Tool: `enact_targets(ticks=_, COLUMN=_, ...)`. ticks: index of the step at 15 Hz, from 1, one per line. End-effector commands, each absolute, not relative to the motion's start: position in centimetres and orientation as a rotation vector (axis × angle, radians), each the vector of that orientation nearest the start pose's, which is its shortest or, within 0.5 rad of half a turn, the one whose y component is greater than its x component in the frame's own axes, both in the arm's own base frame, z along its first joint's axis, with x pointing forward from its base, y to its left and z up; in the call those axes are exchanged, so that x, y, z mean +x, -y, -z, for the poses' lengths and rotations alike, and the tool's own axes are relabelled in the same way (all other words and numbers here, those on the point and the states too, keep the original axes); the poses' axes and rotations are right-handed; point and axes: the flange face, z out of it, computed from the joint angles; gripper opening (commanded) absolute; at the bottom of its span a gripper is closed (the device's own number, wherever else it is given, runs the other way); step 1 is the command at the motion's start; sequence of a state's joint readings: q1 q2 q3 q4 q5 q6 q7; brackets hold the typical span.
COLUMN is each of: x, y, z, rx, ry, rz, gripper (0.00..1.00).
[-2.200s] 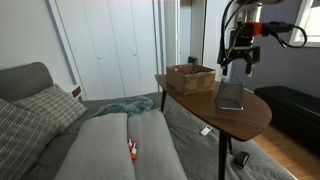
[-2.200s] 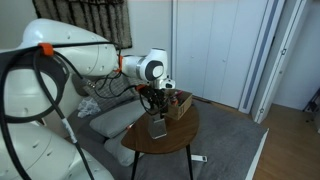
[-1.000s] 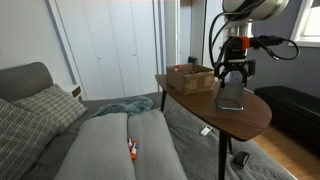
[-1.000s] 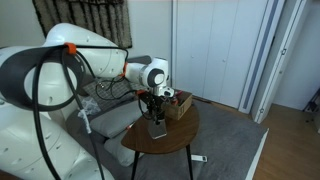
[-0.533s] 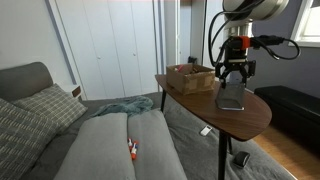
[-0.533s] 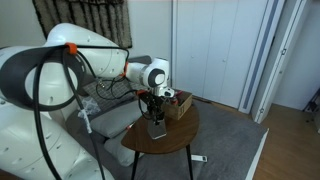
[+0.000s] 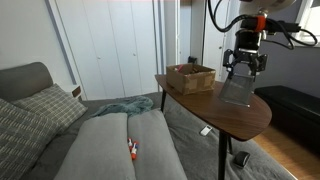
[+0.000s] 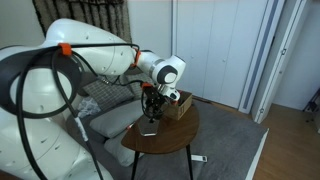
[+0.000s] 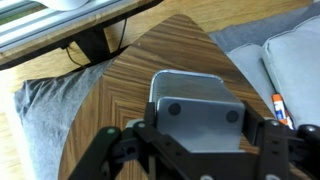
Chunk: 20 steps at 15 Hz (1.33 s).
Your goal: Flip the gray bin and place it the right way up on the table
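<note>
The gray bin is hanging with its flat base (image 9: 200,122) towards the robot's gripper, so the robot should tilt the bin, lay its side on the tabletop (image 7: 228,115) and grip it from another side.
The gray bin (image 7: 236,91) hangs in my gripper (image 7: 243,68), lifted a little above the oval dark-brown table (image 7: 250,118) and slightly tilted. In the wrist view the bin (image 9: 193,105) fills the middle, with its smooth flat face with two round marks towards the camera, and my gripper (image 9: 205,130) is shut on it, one black finger (image 9: 150,138) on each side. The wood-grain tabletop (image 9: 105,95) lies below. In the exterior view from behind the arm, the gripper (image 8: 152,100) holds the bin (image 8: 150,114) over the table (image 8: 170,140).
A brown cardboard box (image 7: 190,77) stands on the table's far end, close to the bin; it also shows by the gripper (image 8: 178,104). A gray sofa (image 7: 120,145) with two orange-capped glue sticks lies beside the table. A dark bench (image 7: 295,105) stands behind.
The gripper, down around the bin on the table before, has risen and shifted sideways, lifting the bin off the tabletop.
</note>
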<state>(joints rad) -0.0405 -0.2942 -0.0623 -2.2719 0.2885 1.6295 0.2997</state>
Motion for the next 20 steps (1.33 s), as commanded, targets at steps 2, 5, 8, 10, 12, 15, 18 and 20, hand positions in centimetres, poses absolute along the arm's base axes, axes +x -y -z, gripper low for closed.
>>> enact_targets(ticks=2, x=42.1, y=4.9, z=-45.0, rx=-2.509, ry=-0.660, rz=-0.691, gripper=0.55)
enact_targets(ticks=5, x=42.2, y=6.2, z=-42.9, rx=-2.364, ry=-0.746, rz=-0.802, gripper=0.55)
enact_targets(ticks=8, x=42.7, y=6.8, z=-40.8, rx=-2.213, ry=-0.811, rz=-0.886, gripper=0.55)
enact_targets(ticks=10, x=43.0, y=7.1, z=-39.5, rx=-2.118, ry=-0.853, rz=-0.922, gripper=0.55)
enact_targets(ticks=12, x=43.2, y=7.6, z=-38.3, rx=-2.050, ry=-0.896, rz=-0.946, gripper=0.55)
enact_targets(ticks=15, x=43.5, y=8.1, z=-36.8, rx=-1.978, ry=-0.944, rz=-0.965, gripper=0.55)
enact_targets(ticks=18, x=43.6, y=9.0, z=-35.9, rx=-1.913, ry=-0.988, rz=-0.976, gripper=0.55)
enact_targets(ticks=20, x=43.6, y=9.7, z=-35.4, rx=-1.895, ry=-1.030, rz=-0.977, gripper=0.55)
